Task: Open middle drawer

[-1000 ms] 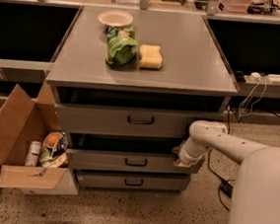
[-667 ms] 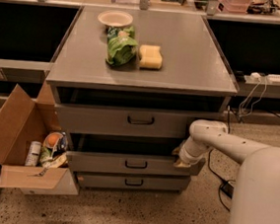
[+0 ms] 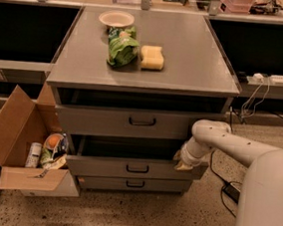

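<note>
I should open my gripper, lower its fingers over the front panel [image 3: 178,173] and pull the middle drawer further out, because the gripper sits shallow on the middle drawer's top edge [image 3: 181,168].
The grey cabinet has three drawers. The middle drawer [image 3: 101,167], with its small black bar handle [image 3: 137,168], stands pulled out a little, and a dark gap shows above its front panel. My gripper [image 3: 182,164] is at the right end of that drawer's front, against its top edge, on the white arm [image 3: 238,147] reaching in from the right. The tall top drawer [image 3: 130,121] and the thin bottom drawer [image 3: 134,184] look shut.
On the cabinet top [image 3: 197,55] lie a white bowl [image 3: 116,18], a green bag [image 3: 121,48] and a yellow sponge [image 3: 152,57]. An open cardboard box [image 3: 21,143] with cans and packets stands on the floor left of the drawers. Cables [image 3: 256,93] hang at the right.
The middle drawer's front has come a little further out toward the camera, and my gripper has moved with it, slightly down and left.
</note>
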`<action>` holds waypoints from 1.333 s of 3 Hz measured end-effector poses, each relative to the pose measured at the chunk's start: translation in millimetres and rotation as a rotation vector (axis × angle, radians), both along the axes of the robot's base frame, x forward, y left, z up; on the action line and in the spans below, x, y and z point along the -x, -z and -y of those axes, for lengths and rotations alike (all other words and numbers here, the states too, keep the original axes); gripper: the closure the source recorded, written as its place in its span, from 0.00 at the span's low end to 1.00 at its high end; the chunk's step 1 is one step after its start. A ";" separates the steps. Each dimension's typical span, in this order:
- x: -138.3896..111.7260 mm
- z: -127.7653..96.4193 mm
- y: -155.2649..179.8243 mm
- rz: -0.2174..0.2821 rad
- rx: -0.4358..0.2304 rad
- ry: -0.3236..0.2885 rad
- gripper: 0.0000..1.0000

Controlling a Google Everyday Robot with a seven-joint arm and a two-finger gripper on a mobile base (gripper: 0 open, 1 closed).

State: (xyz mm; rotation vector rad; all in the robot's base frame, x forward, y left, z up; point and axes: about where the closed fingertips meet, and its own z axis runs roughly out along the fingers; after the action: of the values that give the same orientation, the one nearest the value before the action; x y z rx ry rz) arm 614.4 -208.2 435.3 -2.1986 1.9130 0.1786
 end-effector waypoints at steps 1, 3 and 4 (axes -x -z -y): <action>12.7 -4.0 1.2 -0.024 -0.007 -0.026 0.98; 12.8 -4.0 1.2 -0.024 -0.007 -0.026 0.45; 12.8 -4.1 1.2 -0.024 -0.007 -0.026 0.20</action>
State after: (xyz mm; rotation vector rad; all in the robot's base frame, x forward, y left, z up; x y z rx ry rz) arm 601.6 -204.1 434.1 -2.2272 1.8943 0.2166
